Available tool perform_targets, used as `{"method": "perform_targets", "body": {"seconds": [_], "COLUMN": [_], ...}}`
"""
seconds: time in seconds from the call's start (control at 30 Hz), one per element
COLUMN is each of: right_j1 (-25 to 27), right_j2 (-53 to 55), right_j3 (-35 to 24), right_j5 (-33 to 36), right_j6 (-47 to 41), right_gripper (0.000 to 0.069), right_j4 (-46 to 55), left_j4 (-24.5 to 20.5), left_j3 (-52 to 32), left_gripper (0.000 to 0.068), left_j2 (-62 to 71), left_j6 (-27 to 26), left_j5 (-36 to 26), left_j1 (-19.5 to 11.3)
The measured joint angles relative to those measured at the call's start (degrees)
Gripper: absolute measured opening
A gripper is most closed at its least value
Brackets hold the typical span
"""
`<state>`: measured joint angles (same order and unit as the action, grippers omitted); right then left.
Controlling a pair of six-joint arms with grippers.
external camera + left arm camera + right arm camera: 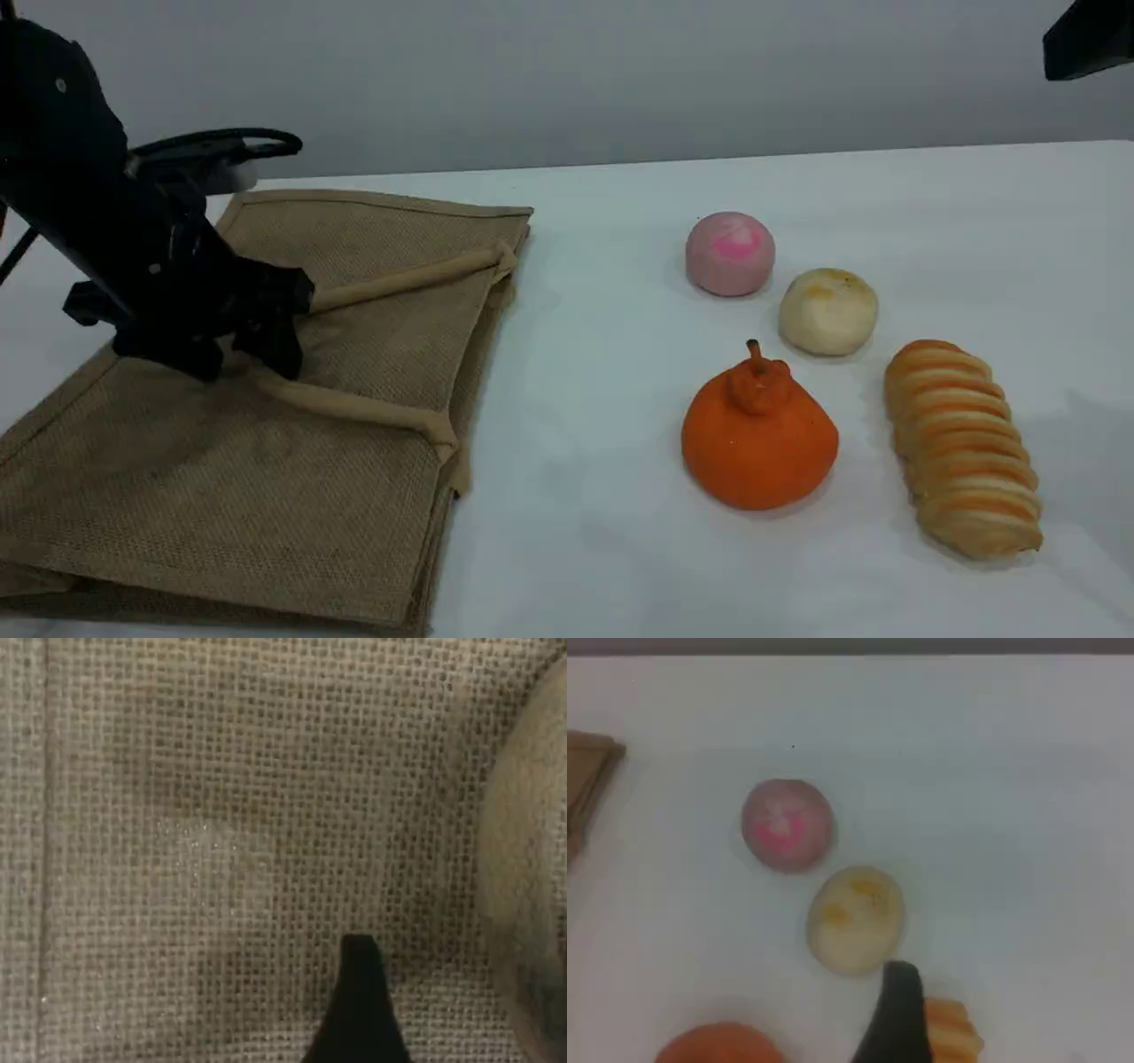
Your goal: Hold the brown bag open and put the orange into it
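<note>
My gripper will lift the upper handle, and the bag's top panel (266, 484) will arch open, because the upper handle's ends (438, 431) are joined to it above a loose lower layer.
The brown bag (266, 478) lies flat on the left of the table, its mouth facing right and its beige handle (372, 408) lying on top. My left gripper (244, 363) is down on the bag where the handle bends, jaws open, one finger on each side of the bend. The left wrist view is filled with jute weave (221, 815), with one fingertip (359, 1010) and a blurred handle (532, 904). The orange (757, 443) stands right of the bag, also showing low in the right wrist view (718, 1043). My right gripper's fingertip (899, 1010) hangs high above the foods, holding nothing.
A pink bun (730, 252), a pale bun (827, 310) and a striped bread loaf (964, 447) lie around the orange. A black part of the right arm (1090, 40) shows at the top right corner. The white table (585, 532) ends at a grey wall.
</note>
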<state>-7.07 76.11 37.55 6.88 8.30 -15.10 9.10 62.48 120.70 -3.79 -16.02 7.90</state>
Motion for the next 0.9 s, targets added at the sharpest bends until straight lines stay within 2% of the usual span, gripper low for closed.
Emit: {"method": "perform_targets", "body": {"seconds": [0.1, 0.17, 0.23, 0.4, 0.43, 0.67, 0.9], "right_j1": [0.0, 0.0, 0.0, 0.0, 0.0, 0.0, 0.0], "right_j2": [0.0, 0.0, 0.0, 0.0, 0.0, 0.0, 0.0], "right_j3": [0.0, 0.0, 0.0, 0.0, 0.0, 0.0, 0.0], "right_j5": [0.0, 0.0, 0.0, 0.0, 0.0, 0.56, 3.04], "right_j6": [0.0, 0.0, -0.05, -0.05, -0.05, -0.05, -0.1], "right_gripper": [0.0545, 0.0545, 0.0545, 0.0545, 0.0545, 0.0545, 0.0545], "right_j4": [0.0, 0.0, 0.0, 0.0, 0.0, -0.07, -0.56], "left_j4": [0.0, 0.0, 0.08, 0.13, 0.13, 0.01, -0.04], "left_j3": [0.0, 0.0, 0.0, 0.0, 0.0, 2.14, 10.38], "left_gripper": [0.0464, 0.0411, 0.034, 0.0112, 0.0093, 0.0094, 0.0094], "left_j2": [0.0, 0.0, 0.0, 0.0, -0.27, -5.93, -14.68], "left_j6": [0.0, 0.0, 0.0, 0.11, 0.11, -0.01, -1.56], "left_j5": [-0.41, -0.67, -0.8, -0.95, -1.27, -6.38, -19.29], "left_j1": [0.0, 0.0, 0.0, 0.17, 0.18, 0.23, 0.29]}}
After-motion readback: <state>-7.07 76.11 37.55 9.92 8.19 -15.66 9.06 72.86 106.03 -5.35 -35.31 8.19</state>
